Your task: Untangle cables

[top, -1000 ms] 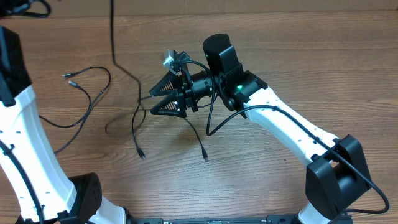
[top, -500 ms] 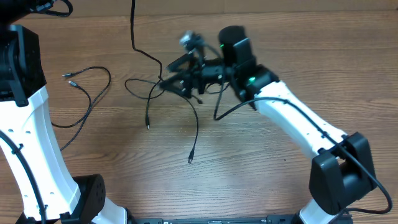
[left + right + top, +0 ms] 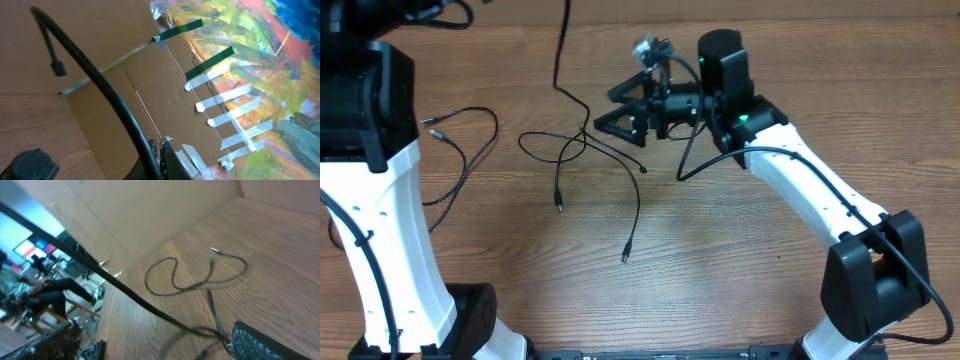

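Next, I take the cable in my raised left gripper with my right gripper just above the tangle [image 3: 580, 101] while my left gripper opens, because this cable still crosses other cables in the tangle [image 3: 584, 134].
A loose tangle of thin black cables [image 3: 582, 148] lies on the wooden table [image 3: 720, 270], with plug ends [image 3: 558, 205] [image 3: 625, 257] trailing toward me. One black cable [image 3: 560, 60] rises from the tangle out of the top of the overhead view. In the left wrist view my left gripper [image 3: 162, 148] is shut on that cable [image 3: 100, 85], raised high. My right gripper [image 3: 603, 112] is open wide just right of the tangle, empty. In the right wrist view [image 3: 155, 342] the taut cable [image 3: 150, 307] runs between its fingers. A separate cable [image 3: 470, 150] lies at the left.
My left arm [image 3: 370, 110] stands tall at the left edge. The right arm's own thicker black cable [image 3: 690, 150] loops beside its wrist. Cardboard walls with tape [image 3: 215, 75] enclose the far side of the table.
My right gripper has moved back and to the right, off the tangle. The lifted cable has swung right with the left arm, and the plug ends were dragged across the table.
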Controlling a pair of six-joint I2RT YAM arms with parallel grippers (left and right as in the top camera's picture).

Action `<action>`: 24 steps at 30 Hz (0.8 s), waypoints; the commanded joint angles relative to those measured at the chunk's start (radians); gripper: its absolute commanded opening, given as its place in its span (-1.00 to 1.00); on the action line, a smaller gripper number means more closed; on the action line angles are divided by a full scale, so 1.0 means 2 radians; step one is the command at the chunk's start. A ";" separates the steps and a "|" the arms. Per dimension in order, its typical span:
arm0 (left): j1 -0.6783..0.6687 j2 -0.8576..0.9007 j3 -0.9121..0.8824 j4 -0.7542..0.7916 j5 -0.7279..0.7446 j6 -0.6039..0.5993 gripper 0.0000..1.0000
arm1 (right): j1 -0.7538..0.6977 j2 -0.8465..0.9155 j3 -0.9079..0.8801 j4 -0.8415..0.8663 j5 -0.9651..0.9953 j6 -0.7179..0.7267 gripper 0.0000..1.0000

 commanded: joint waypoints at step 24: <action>0.087 -0.005 0.005 -0.050 -0.051 0.035 -0.91 | -0.031 -0.006 0.013 -0.174 0.078 -0.002 -0.92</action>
